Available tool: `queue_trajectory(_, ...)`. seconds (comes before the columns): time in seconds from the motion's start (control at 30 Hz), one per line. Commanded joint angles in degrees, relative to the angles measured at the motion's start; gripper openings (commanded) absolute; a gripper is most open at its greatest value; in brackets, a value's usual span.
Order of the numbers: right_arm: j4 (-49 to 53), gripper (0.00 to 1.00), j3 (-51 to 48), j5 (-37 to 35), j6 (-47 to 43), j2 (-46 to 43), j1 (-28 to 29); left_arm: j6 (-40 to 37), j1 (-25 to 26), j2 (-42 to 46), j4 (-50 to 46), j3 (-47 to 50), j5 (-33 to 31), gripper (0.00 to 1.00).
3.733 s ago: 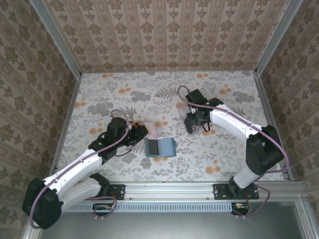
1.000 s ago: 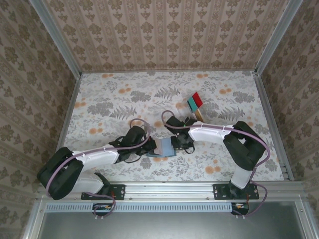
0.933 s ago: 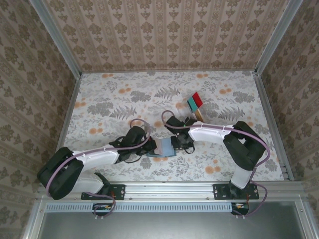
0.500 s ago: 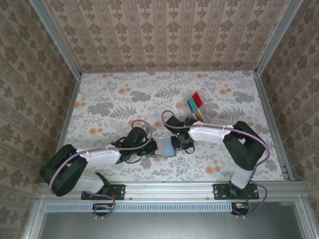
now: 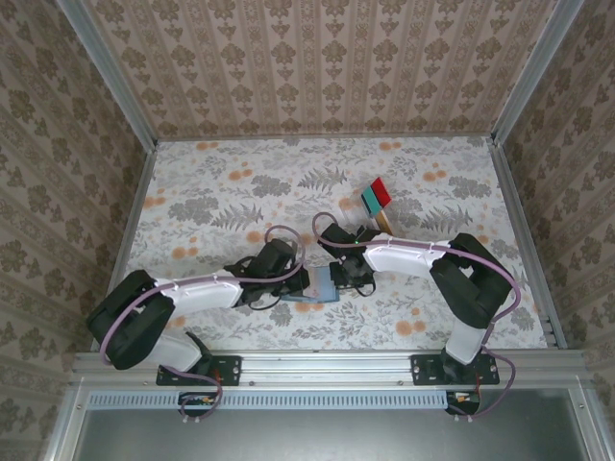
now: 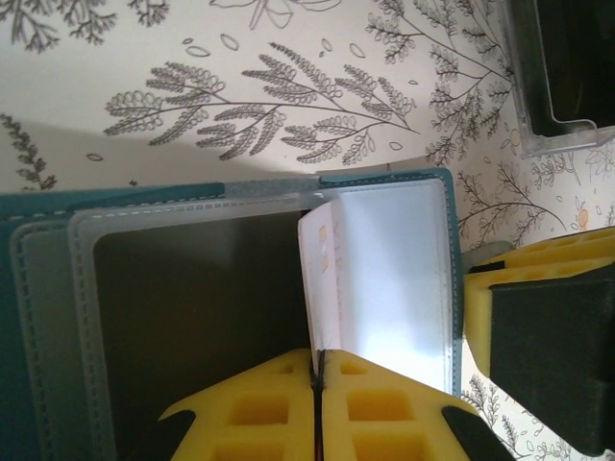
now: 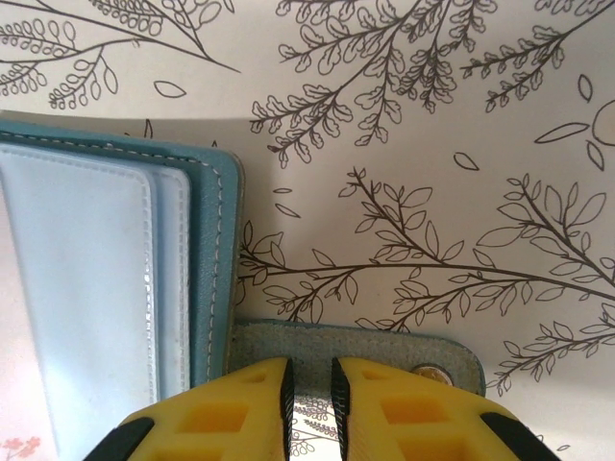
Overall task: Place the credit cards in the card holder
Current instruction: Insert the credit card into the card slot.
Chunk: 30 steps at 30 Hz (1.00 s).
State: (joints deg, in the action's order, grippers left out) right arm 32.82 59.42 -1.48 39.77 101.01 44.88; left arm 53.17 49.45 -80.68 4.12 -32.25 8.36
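Observation:
The robot's left gripper should open to let the white credit card lie flat and then push the card's outer edge [image 6: 307,279] in, because the card slants steeply out of the holder's pocket [image 6: 338,277].
The card holder [image 5: 322,286] lies open on the table, dark teal with grey inner pockets [image 6: 192,317]. My left gripper [image 6: 317,363] is shut on a white credit card [image 6: 325,279], held on edge over the holder's right pocket [image 6: 404,279]. In the top view this gripper [image 5: 301,284] sits at the holder's left side. My right gripper [image 7: 307,379] is all but shut with nothing between its fingers. Its tips rest over the holder's snap tab [image 7: 384,351], on the holder's right [image 5: 343,279]. Red and teal cards [image 5: 376,196] stand further back.
The clear plastic rack [image 6: 562,72] with upright cards stands just beyond the holder, right of centre [image 5: 378,204]. My right gripper's yellow finger [image 6: 538,259] is close to the holder's right edge. Metal rails [image 5: 514,221] border the floral table.
My left gripper has slid right with the white card, from beside the holder to over its pockets. The right arm has stayed on the holder's tab for the last second.

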Motion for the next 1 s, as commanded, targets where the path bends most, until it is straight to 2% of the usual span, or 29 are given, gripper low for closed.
queue_trajectory(0.0, -1.72, 0.22, -1.45, 1.90, 1.19, 3.84, 0.16, -3.40, 0.82, -1.67, -9.72, -1.34, -1.97, 0.06)
queue_trajectory(0.33, -1.71, 0.22, -1.19, 1.56, 1.01, 4.03, 0.13, -4.03, 0.73, -1.23, -13.75, -1.84, -0.80, 0.05)
queue_trajectory(0.57, -1.72, 0.22, -1.30, 2.28, 1.10, 4.27, 0.17, -5.04, 0.73, -2.63, -12.47, -2.85, 0.45, 0.10)
queue_trajectory(0.77, -3.31, 0.22, -1.45, 2.71, 1.10, 4.03, 0.17, -6.33, 1.61, -6.97, -15.43, -6.96, -0.15, 0.14)
queue_trajectory(0.9, -3.11, 0.22, -1.54, 2.58, 1.10, 3.76, 0.17, -6.25, 2.71, -7.36, -18.03, -8.84, -2.55, 0.19)
queue_trajectory(0.97, -3.02, 0.22, -1.50, 2.54, 1.10, 3.76, 0.14, -6.06, 2.98, -6.99, -18.99, -9.32, -3.46, 0.25)
